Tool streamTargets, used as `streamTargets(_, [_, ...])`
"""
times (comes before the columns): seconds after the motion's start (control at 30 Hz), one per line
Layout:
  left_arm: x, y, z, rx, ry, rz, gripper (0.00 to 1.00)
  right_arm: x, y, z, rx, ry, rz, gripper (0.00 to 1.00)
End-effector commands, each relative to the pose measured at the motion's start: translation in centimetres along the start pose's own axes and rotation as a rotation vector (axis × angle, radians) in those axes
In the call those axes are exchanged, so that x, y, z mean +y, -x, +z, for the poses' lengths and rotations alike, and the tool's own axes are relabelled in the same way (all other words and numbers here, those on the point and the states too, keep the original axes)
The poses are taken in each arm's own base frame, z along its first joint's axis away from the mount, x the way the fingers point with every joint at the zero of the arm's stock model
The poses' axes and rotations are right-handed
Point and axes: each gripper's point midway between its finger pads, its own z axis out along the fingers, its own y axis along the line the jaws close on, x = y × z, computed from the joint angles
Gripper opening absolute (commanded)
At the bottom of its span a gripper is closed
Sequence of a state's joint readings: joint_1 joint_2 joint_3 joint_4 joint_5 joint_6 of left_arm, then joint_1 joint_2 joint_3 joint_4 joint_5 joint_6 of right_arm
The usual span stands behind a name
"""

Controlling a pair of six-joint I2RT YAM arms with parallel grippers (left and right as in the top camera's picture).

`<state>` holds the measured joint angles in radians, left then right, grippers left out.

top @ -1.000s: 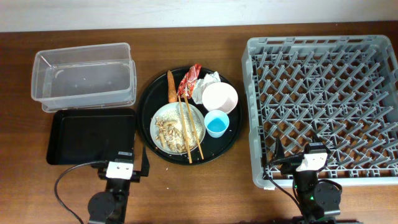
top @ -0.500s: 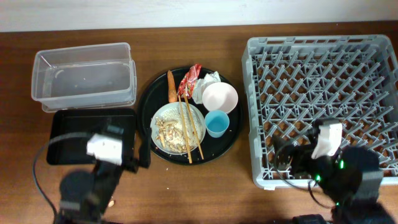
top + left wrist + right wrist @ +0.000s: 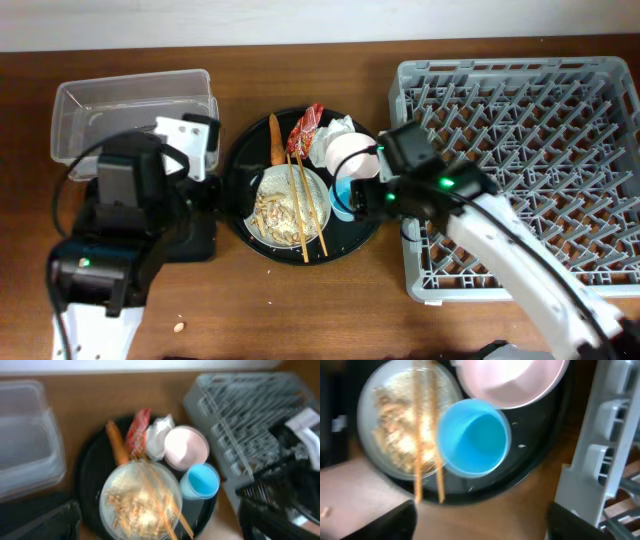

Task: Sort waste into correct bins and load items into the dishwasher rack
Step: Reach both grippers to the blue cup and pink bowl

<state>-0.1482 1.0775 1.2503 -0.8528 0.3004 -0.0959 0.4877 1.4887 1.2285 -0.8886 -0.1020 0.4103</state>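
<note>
The blue cup stands with its opening up (image 3: 342, 197) under my right gripper, so my left gripper should take the cup's rim (image 3: 190, 482), tip it and offer the cup's base to my right gripper.
On the round black tray (image 3: 236, 165), a wide white bowl (image 3: 285, 205) holds beige scraps, with wooden chopsticks (image 3: 307, 210) across it. Behind it lie the carrot (image 3: 275, 140), red wrapper (image 3: 305, 128), napkin (image 3: 337, 128) and small white bowl (image 3: 352, 155). The blue cup (image 3: 475, 437) stands by the small bowl (image 3: 512, 380). My right gripper (image 3: 352, 196) hovers open over the cup's near side (image 3: 480, 530). My left gripper (image 3: 222, 188) is open and empty, high at the tray's left edge (image 3: 160, 532), to the left of the wide bowl (image 3: 140, 502). The grey rack (image 3: 520, 160) is at the right.
The clear tub (image 3: 130, 110) stands at the back left. The shallow black tray (image 3: 200, 240) is mostly hidden under my left arm. A small crumb (image 3: 180, 325) lies on the wooden table near the front edge.
Both arms have left the front edge and swung in over the round tray. The left now covers the black tray; the right reaches from the rack's front to the blue cup.
</note>
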Motion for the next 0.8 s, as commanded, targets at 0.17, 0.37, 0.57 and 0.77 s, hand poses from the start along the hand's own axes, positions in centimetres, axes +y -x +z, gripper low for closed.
streamTargets(0.17, [1.0,-2.4,2.9,0.172,0.013,-0.070,0.77,-0.9,1.2,4.2,0.016,-0.066,0.079,0.68])
streamTargets(0.37, [-0.9,-5.2,10.3,0.342,-0.029,-0.017,0.82,-2.6,3.4,-0.7,-0.112,-0.043,0.160,0.61])
streamTargets(0.57, [-4.8,-7.0,15.9,0.372,-0.057,0.113,0.68,-7.6,1.0,-9.8,-0.215,-0.090,0.245,0.68])
streamTargets(0.77, [-6.5,-12.7,21.6,0.508,-0.032,0.198,0.59,-8.3,-0.9,-8.8,-0.117,-0.130,0.259,0.70])
